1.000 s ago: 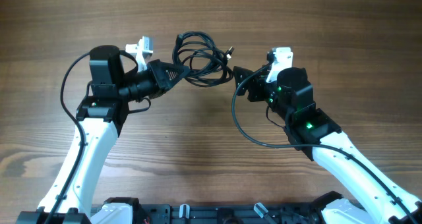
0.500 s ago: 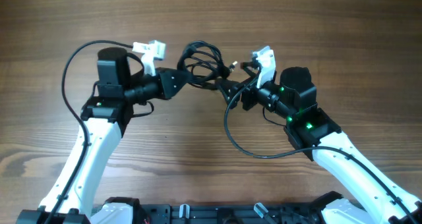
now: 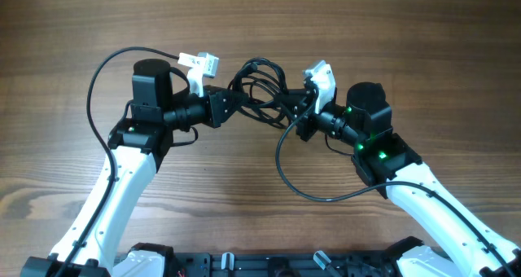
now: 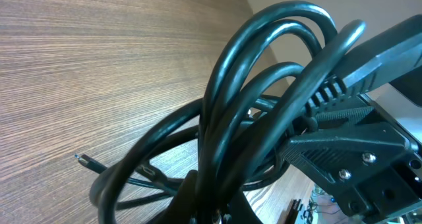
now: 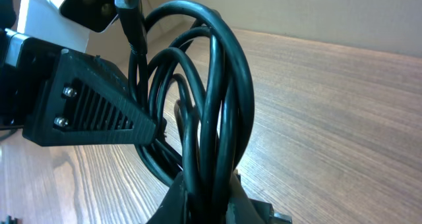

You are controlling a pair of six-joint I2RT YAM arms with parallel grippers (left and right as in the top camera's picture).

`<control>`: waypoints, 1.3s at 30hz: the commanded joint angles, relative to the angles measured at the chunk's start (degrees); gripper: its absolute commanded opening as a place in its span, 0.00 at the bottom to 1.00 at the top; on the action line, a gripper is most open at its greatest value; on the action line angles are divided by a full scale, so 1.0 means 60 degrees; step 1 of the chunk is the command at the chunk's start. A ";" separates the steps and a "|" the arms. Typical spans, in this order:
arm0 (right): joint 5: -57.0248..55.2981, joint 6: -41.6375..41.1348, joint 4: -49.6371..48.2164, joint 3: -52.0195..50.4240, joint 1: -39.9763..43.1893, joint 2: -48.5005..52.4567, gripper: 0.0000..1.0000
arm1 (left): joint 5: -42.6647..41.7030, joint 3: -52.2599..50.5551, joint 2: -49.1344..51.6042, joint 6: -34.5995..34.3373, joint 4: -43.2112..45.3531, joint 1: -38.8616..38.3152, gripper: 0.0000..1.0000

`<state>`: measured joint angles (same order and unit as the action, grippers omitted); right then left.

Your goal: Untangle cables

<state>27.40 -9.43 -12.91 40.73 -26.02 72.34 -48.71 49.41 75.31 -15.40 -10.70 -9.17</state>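
Note:
The left gripper should open while the right gripper raises and turns the cables (image 3: 266,79) for a new hold, because both grippers are pinching several pieces of one cable bundle (image 3: 241,81).
The cables (image 3: 259,83) are a tangled bundle of black loops hanging between my two grippers above the wooden table. My left gripper (image 3: 234,106) is shut on the bundle's left side; in the left wrist view the loops (image 4: 264,85) rise from its jaws (image 4: 212,212), and a silver-tipped plug (image 4: 83,160) pokes out at the lower left. My right gripper (image 3: 298,114) is shut on the right side; in the right wrist view several strands (image 5: 221,92) stand pinched between its jaws (image 5: 206,199). The left gripper (image 5: 86,112) faces it, touching the same bundle.
The arms' own thick black wires arc beside them, one on the left (image 3: 96,73) and one sagging low on the right (image 3: 285,167). A black base rail (image 3: 260,265) runs along the near edge. Bare wood table (image 3: 423,32) lies all around.
The two arms have drawn together over the table's middle. My right gripper, open before, has shut on the bundle's right side. The left gripper kept its hold and carried the bundle rightward.

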 commanded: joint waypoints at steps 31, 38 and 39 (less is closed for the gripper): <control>-0.0914 -0.1461 -0.0240 -0.0058 -0.0025 0.0098 0.04 | -0.0696 0.0084 -0.0248 -0.0798 0.0200 -0.0015 0.96; -0.1180 -0.1716 -0.0277 -0.0058 -0.0025 0.0098 0.04 | 0.0280 0.0084 -0.0248 -0.0798 0.0029 0.0011 1.00; -0.1177 -0.1727 -0.0280 -0.0058 -0.0025 0.0098 0.04 | 0.0627 0.0084 -0.0248 -0.0801 -0.0051 0.0011 1.00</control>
<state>21.87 -18.02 -13.80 40.60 -26.09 72.55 -50.85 49.41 74.98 -20.62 -10.13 -9.28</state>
